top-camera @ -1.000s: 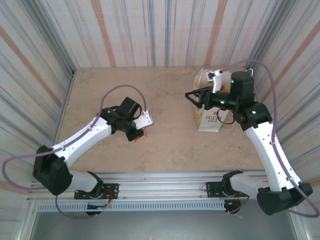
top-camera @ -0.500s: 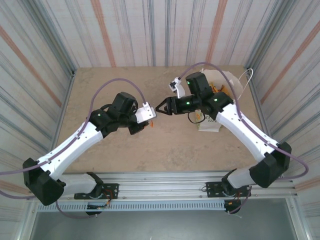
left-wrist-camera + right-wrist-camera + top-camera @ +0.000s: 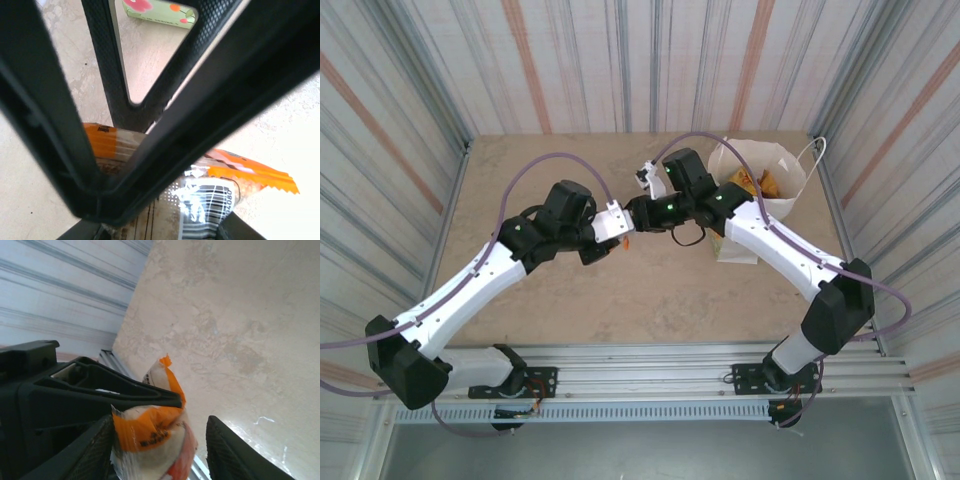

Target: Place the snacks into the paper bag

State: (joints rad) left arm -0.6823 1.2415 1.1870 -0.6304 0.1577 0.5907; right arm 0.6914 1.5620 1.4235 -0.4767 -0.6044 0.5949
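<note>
My left gripper is holding the snack packet far from the paper bag, so my right gripper should grab the packet's loose end before moving it over the bag.
An orange and white snack packet hangs above the table's middle, with my left gripper shut on it. My right gripper meets it from the right, jaws open around the packet's free end. One of its fingers touches the packet; the other stands apart. In the left wrist view the packet's barcode end shows behind the right gripper's black fingers. The white paper bag stands upright at the back right, with orange snacks inside.
The bag's green printed side faces the table's middle. Striped walls close the table on three sides. The metal rail runs along the near edge. Bare tabletop lies at the left and front.
My right arm swung from over the bag to the table's middle and narrowed its jaws around the packet. My left arm lifted the packet rightward to meet it.
</note>
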